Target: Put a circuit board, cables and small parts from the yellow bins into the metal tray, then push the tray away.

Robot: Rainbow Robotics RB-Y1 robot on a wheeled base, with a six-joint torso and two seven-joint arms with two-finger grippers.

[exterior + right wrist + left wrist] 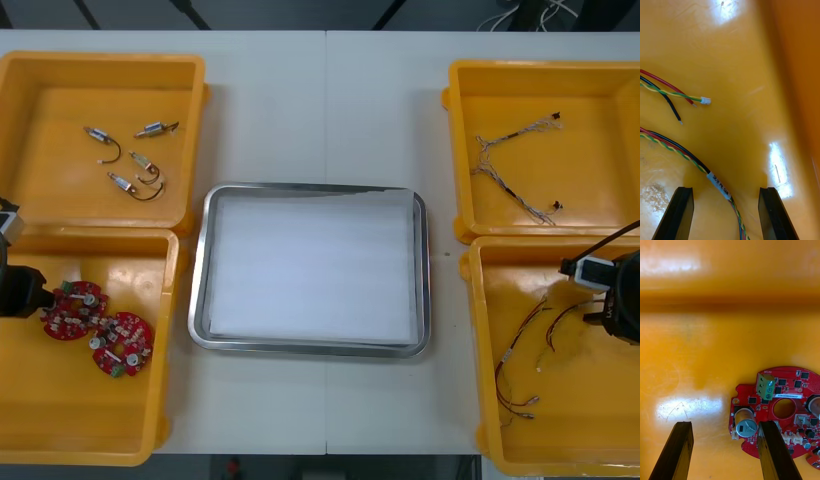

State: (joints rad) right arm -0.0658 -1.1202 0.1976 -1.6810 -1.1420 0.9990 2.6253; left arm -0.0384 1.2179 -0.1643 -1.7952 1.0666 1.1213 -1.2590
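Note:
My gripper will lift the red and yellow cable [718, 185], and the cable will stick out, still curved, because the wires hold a smooth arc [684, 151] past the white label.
Two round red circuit boards [75, 308] [122, 343] lie in the near left yellow bin [90, 420]. My left gripper [30, 295] is low in that bin, open, at the nearer board [778, 408]; one finger [777, 450] overlaps the board, and the board's edge with a capacitor is between the fingers. My right gripper [608, 305] hangs open in the near right bin [580, 430]. A red, yellow and black cable bundle [718, 185] with a white label runs between its fingers [677, 213], ungripped. The metal tray [205, 250], white inside, sits in the middle with nothing in it.
The far left bin [40, 80] holds several small metal parts [135, 165]. Thin pale twisted cables [510, 175] lie in the far right bin [600, 90]. More red and yellow cable ends [677, 93] lie beyond the right fingers. Bare table lies beyond the tray.

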